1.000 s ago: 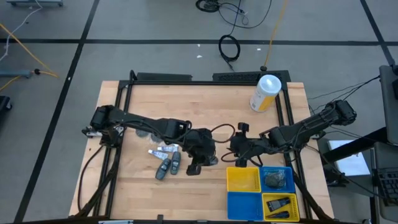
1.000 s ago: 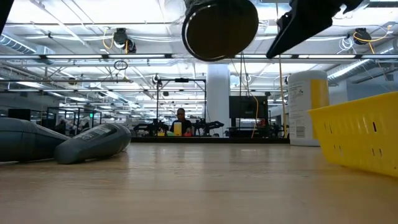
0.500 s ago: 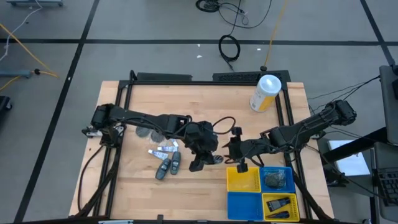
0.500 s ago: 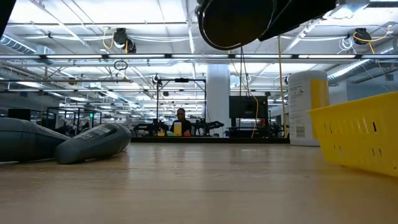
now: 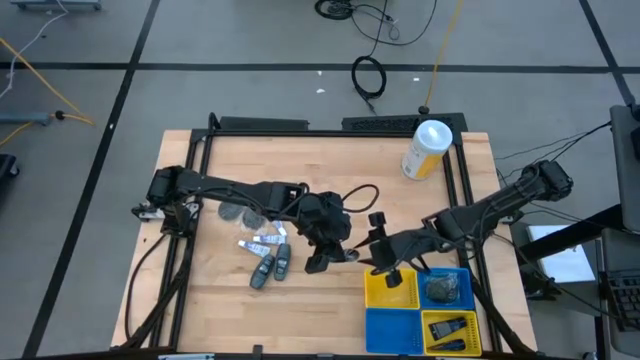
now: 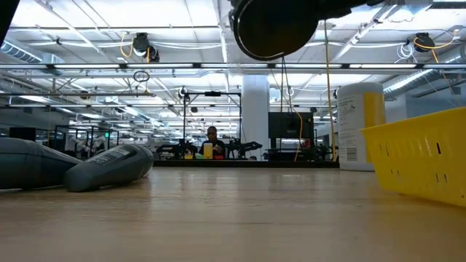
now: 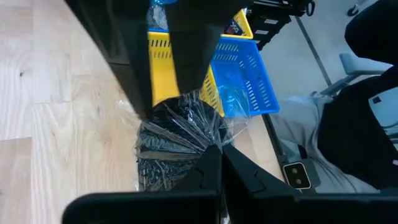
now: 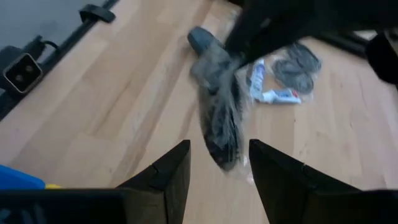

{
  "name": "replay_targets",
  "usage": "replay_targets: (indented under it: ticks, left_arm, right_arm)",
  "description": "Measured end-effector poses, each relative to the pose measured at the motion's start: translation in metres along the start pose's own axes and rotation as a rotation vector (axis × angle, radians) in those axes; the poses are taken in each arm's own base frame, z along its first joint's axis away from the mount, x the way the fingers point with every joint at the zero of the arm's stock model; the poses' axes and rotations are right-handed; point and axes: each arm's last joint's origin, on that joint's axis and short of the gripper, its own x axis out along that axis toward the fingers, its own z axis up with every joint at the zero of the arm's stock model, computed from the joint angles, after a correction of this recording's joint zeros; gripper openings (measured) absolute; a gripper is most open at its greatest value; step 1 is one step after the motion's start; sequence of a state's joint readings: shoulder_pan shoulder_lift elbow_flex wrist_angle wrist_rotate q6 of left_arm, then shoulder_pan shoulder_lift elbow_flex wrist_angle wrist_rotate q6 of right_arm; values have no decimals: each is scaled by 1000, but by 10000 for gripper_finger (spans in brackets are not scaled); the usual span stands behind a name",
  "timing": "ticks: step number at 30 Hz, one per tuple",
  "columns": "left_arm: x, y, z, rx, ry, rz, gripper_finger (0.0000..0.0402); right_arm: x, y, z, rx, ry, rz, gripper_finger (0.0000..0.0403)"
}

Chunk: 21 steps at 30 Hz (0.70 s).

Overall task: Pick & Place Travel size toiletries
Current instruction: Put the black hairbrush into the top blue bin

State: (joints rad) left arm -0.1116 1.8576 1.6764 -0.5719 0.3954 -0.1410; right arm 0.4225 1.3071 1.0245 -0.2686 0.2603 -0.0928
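Observation:
The robot's left gripper is holding the wrapped piece short of the blue bin [image 5: 441, 288] beside the right gripper, so the right gripper should first take hold of the piece's loose end [image 8: 229, 157].
My left gripper [image 5: 338, 258] is shut on a greyish round piece in clear wrap [image 7: 177, 140], held near the table's middle, left of the bins. My right gripper [image 8: 217, 169] is open; its fingers stand on either side of the piece's lower end [image 8: 222, 152], and I cannot tell whether they touch it. On the table to the left lie two dark grey oblong pieces [image 5: 272, 268], small white tubes [image 5: 262, 241] and more wrapped round pieces [image 5: 237, 212]. My left gripper pinches the crinkled clear wrap at the round piece's edge [image 7: 202, 142] between its two shut fingers. The fingers come at it from above, slanting. The piece hangs below them [image 8: 219, 118], lifted clear of the table.
Yellow and blue bins [image 5: 390, 290] sit at the near right; one blue bin [image 5: 447, 288] holds a greyish piece, a yellow one [image 5: 450, 328] a dark item. A white-and-yellow canister [image 5: 427, 150] stands at the far right. Bare wood lies between the loose items and the bins.
My right gripper has moved toward the near edge and closer to the held piece. My left gripper has carried the wrapped piece a little toward the right, still lifted.

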Motion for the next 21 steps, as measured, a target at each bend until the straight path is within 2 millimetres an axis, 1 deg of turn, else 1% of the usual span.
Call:
replay_targets:
  ticks: [9,12,16,18,21]
  left_arm:
    - [0,0,5,20,-53,-6,0]
    - [-1,0,5,17,-50,-5,0]
    - [-1,0,5,22,-50,-5,0]
    - [-1,0,5,22,-51,-4,0]
    - [-1,1,5,23,-49,1,0]
  right_arm:
    - [-1,2,2,-1,-16,-25,154]
    - [-1,2,2,-3,-14,-47,144]
    - [-1,2,2,-4,-14,-46,110]
    - [-1,2,2,-5,-13,-46,83]
    - [-1,2,1,-9,-4,-40,31]
